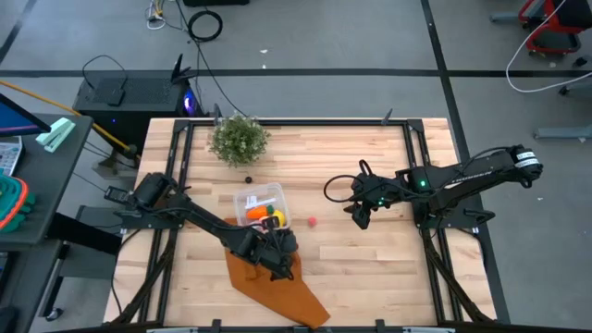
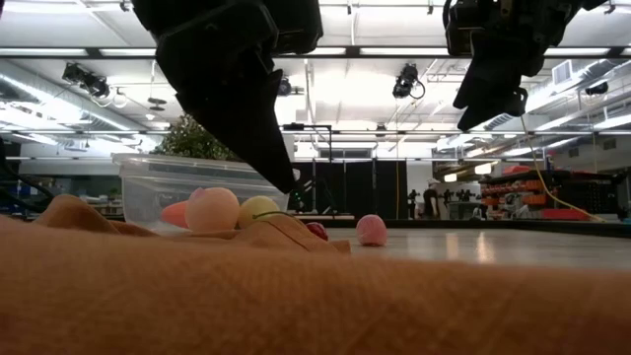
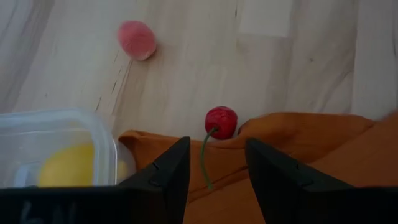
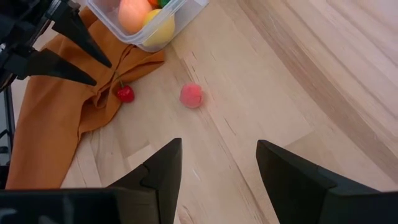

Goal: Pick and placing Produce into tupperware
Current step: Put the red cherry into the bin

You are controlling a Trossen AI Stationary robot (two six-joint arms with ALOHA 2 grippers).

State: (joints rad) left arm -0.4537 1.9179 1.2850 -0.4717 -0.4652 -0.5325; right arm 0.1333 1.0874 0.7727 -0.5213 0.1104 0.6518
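Note:
The red cherry's green stem [image 3: 204, 160] is lying on the rust-orange cloth under my open fingers, so my left gripper needs to move further down before it pinches the stem [image 3: 204, 169].
The clear tupperware [image 1: 261, 205] stands on the wooden table and holds produce, among it a yellow lemon [image 3: 73, 165] and an orange-pink ball [image 4: 134, 14]. A red cherry [image 3: 221, 119] lies at the edge of the rust-orange cloth [image 1: 277, 285], its green stem [image 3: 204, 160] on the cloth. A pink piece [image 4: 191, 96] rests on the bare wood to the right of the box. My left gripper [image 3: 217, 146] hangs open a little above the cloth, its fingers on either side of the stem, near the box's corner. My right gripper [image 4: 219, 144] hovers open, high over the table right of the pink piece.
A bushy potted plant [image 1: 239, 139] stands at the far side of the table, with a small dark thing [image 1: 248, 179] between it and the box. The cloth lies bunched at the near edge. Bare wood [image 1: 370, 268] spreads to the right of the cloth.

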